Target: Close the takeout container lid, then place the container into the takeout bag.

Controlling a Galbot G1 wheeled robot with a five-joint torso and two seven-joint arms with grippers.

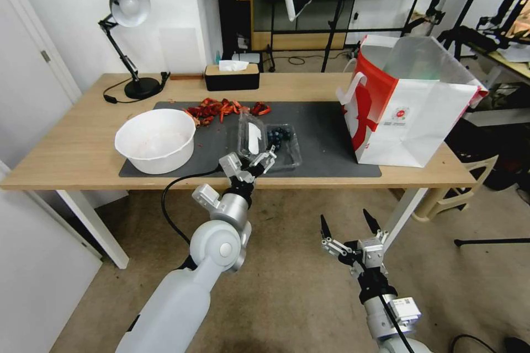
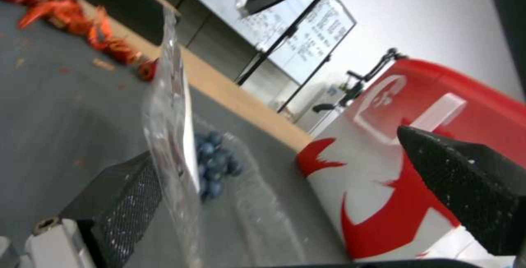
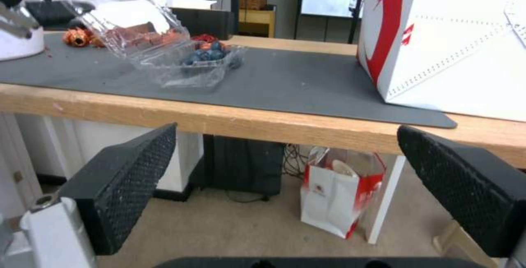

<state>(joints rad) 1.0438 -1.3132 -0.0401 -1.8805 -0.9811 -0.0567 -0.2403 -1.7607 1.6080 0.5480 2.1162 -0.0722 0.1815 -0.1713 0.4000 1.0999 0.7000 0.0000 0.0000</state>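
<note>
The open lid has its sticker's white back (image 1: 254, 138) in view, so I expect a printed side on the lid's outside once I close the blueberry box (image 1: 282, 145).
The takeout container (image 1: 284, 146) sits open on the dark mat, blueberries (image 2: 215, 164) in its base. Its clear lid (image 1: 251, 135) with the white sticker stands nearly upright on the left side. My left gripper (image 1: 253, 159) is at the container's near edge, open. In the left wrist view the lid (image 2: 170, 136) rises edge-on between the jaws of the left gripper (image 2: 274, 149), close against one finger (image 2: 126, 202). The takeout bag (image 1: 406, 105) stands open to the right. My right gripper (image 1: 350, 227) hangs open in front of the table edge, facing the container (image 3: 189, 62) and the bag (image 3: 449, 42).
A large white bowl (image 1: 156, 139) sits on the mat's left, red crayfish shells (image 1: 221, 109) behind the container. A black tissue box (image 1: 232, 77) and desk lamp (image 1: 130, 38) stand at the back. A small paper bag (image 3: 337, 194) is under the table.
</note>
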